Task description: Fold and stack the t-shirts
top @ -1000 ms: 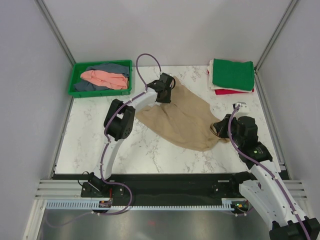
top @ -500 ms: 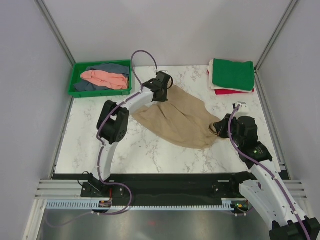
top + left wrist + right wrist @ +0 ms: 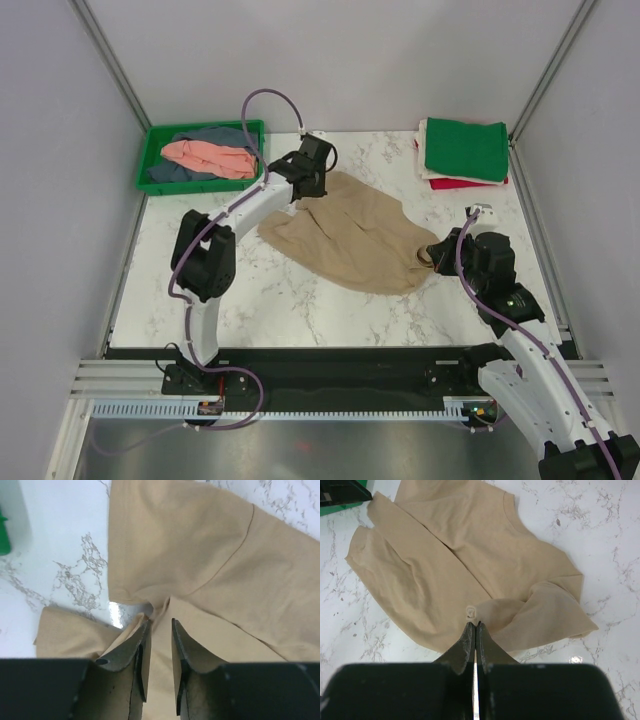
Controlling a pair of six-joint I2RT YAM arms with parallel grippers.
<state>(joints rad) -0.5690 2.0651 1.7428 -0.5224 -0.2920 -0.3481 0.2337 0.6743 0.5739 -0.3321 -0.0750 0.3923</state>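
Observation:
The tan-beige t-shirt's raised corner (image 3: 168, 603) is loose between the open fingers of my left gripper. I should pinch the corner's fold (image 3: 160, 617) closed before I lift with both grippers.
The tan shirt (image 3: 350, 235) lies crumpled across the middle of the marble table. My left gripper (image 3: 308, 185) is at its far left corner, jaws narrowly apart over a raised fold of the tan cloth (image 3: 200, 545), not gripping it. My right gripper (image 3: 432, 258) is at the shirt's right end, shut on a small bunch of tan cloth (image 3: 445, 565) at its tips (image 3: 474, 625). The salmon pink shirt (image 3: 210, 157) and the grey-blue shirt (image 3: 225, 137) lie in the tray. The folded dark green shirt (image 3: 465, 147) rests on the red shirt (image 3: 465, 184) at the back right.
The green plastic tray (image 3: 200, 187) stands at the back left corner, close to my left gripper; its edge shows in the left wrist view (image 3: 4, 540). Grey walls enclose the table on three sides. Bare marble (image 3: 200, 290) lies in front of the shirt.
My left gripper has moved up and slightly left and back toward the tray, its jaws starting to open, and the tan shirt has shifted a little left, lying slack on the table. The right gripper has held its place.

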